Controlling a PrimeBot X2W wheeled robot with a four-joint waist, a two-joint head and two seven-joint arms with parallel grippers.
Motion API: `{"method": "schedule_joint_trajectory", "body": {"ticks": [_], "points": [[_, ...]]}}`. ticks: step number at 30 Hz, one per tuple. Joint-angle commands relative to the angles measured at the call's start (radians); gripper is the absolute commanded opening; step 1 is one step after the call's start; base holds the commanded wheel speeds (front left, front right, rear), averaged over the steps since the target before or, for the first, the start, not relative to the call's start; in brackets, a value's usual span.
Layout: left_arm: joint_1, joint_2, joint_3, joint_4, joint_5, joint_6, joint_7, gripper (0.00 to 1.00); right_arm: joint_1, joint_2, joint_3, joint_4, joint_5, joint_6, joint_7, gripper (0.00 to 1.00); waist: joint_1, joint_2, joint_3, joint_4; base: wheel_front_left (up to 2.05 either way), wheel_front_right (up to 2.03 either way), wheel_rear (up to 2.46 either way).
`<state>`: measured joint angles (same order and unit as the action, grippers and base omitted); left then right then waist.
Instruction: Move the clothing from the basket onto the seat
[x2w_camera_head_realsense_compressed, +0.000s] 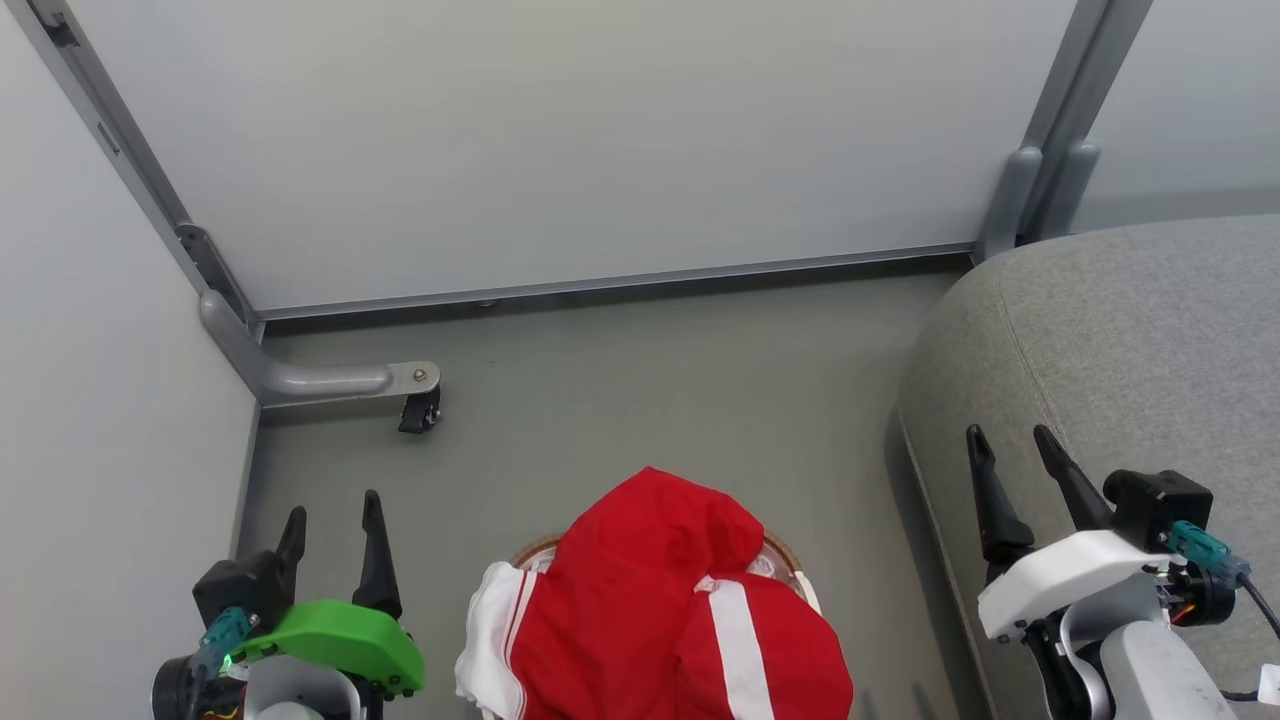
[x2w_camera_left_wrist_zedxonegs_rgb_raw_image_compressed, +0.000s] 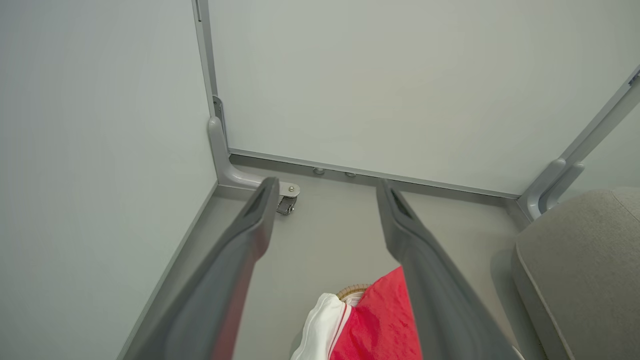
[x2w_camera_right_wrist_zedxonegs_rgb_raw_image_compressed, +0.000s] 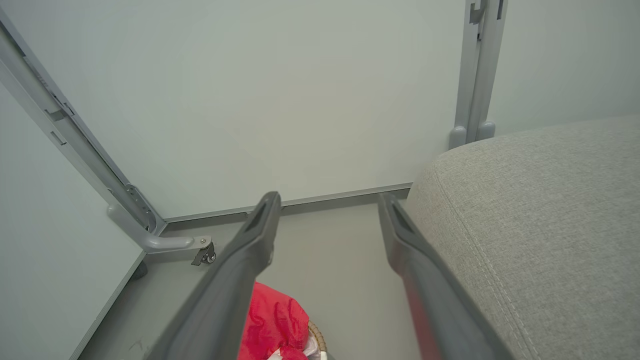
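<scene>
My gripper is going to lift the upper red clothing (x2w_camera_head_realsense_compressed: 648, 540). The striped clothing will stay behind in the basket, because a deep crease (x2w_camera_head_realsense_compressed: 687, 622) sets the striped bulge apart.
Red clothing (x2w_camera_head_realsense_compressed: 670, 610) with white stripes and a white sleeve is heaped in the basket (x2w_camera_head_realsense_compressed: 780, 549), whose brown woven rim peeks out at the bottom centre of the head view. The pile also appears as the clothing (x2w_camera_left_wrist_zedxonegs_rgb_raw_image_compressed: 375, 320) and the clothing (x2w_camera_right_wrist_zedxonegs_rgb_raw_image_compressed: 272, 320) in the wrist views. The grey seat (x2w_camera_head_realsense_compressed: 1120, 340) fills the right side. My left gripper (x2w_camera_head_realsense_compressed: 333, 515) stands open to the left of the basket, holding nothing. My right gripper (x2w_camera_head_realsense_compressed: 1012, 437) is open and empty over the seat's front edge. The basket's body is hidden under the clothes.
Pale partition panels stand behind and to the left, joined by grey metal posts. A panel foot with a small black caster (x2w_camera_head_realsense_compressed: 418, 410) rests on the grey floor (x2w_camera_head_realsense_compressed: 640, 400) at the left. Another post foot (x2w_camera_head_realsense_compressed: 1030, 200) stands behind the seat.
</scene>
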<state>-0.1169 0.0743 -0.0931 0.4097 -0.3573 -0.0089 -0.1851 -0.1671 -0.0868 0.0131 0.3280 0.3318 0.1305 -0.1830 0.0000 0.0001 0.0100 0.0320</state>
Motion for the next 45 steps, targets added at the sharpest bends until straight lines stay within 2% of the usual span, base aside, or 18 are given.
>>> {"method": "schedule_joint_trajectory", "body": {"ticks": [1,29,38,45], "points": [[-0.003,-0.002,-0.003,-0.002,0.029,0.004,-0.008,1.0,0.009,-0.001,-0.001,-0.002,-0.026,0.0,-0.01,1.0,0.0,-0.0001,0.0,0.0,0.0,0.0,0.0],[0.057,-0.023,-0.034,0.014,0.236,0.019,-0.066,1.0,0.042,0.019,0.018,0.011,-0.25,0.0,-0.068,1.0,0.0,-0.0001,0.007,-0.006,0.0,0.0,0.0],[-0.004,-0.022,-0.081,0.019,0.258,0.002,-0.083,1.0,-0.02,0.013,0.032,-0.02,-0.315,0.0,-0.085,1.0,0.0,-0.0001,0.119,-0.037,0.0,0.0,0.0],[-0.089,-0.022,-0.098,0.025,0.245,0.003,-0.079,1.0,-0.091,0.019,0.029,-0.061,-0.301,0.0,-0.084,1.0,0.0,-0.0001,0.245,-0.073,0.0,0.0,0.0]]}}
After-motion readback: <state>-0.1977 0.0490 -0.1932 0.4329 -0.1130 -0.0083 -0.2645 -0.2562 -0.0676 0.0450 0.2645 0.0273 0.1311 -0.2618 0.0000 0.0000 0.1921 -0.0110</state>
